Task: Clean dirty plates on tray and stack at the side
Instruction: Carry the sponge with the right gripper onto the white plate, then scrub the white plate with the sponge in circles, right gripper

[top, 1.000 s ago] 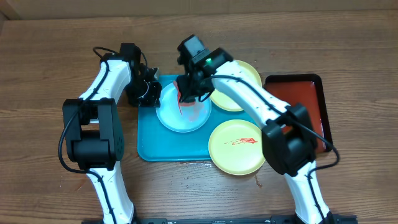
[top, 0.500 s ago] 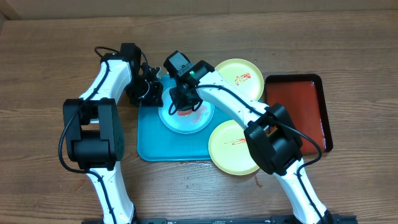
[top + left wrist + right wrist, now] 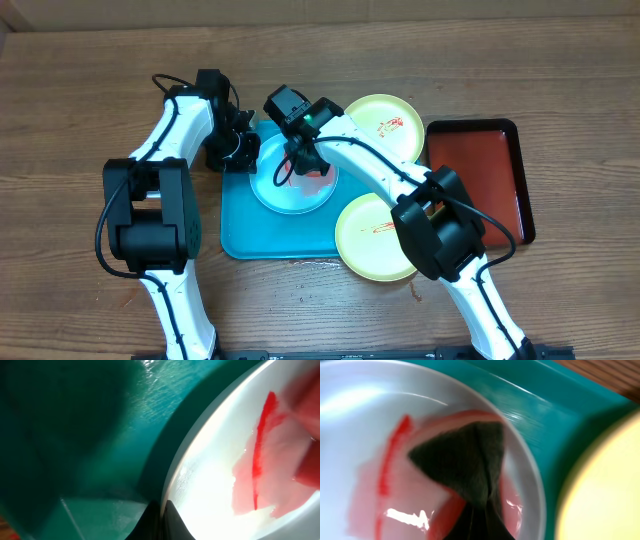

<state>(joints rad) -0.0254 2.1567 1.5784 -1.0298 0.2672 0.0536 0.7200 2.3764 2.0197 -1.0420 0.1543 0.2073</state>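
Observation:
My right gripper has the wiping pad close to the white plate's rim (image 3: 524,449) while the red sauce smear (image 3: 259,454) is uncovered, so it should wipe back across the smear.
The white plate (image 3: 285,192) lies on the teal tray (image 3: 240,232), with a red sauce smear (image 3: 260,445) and a pink film on it. My left gripper (image 3: 243,150) is shut on the plate's left rim; in the left wrist view its jaws (image 3: 161,521) pinch the rim of the plate (image 3: 210,485). My right gripper (image 3: 305,160) is shut on a dark wiping pad (image 3: 465,465) pressed onto the plate (image 3: 360,410). Two yellow-green plates with red smears lie at the right, one behind (image 3: 385,120) and one in front (image 3: 375,238).
A dark red black-rimmed tray (image 3: 480,170) lies at the far right. The front yellow-green plate overlaps the teal tray's right edge. Bare wooden table (image 3: 80,120) surrounds everything. The teal tray also shows in the left wrist view (image 3: 100,460) and the right wrist view (image 3: 560,415).
My right gripper has moved down onto the white plate with the pad. The plate has shifted slightly. The left arm has stayed on the rim.

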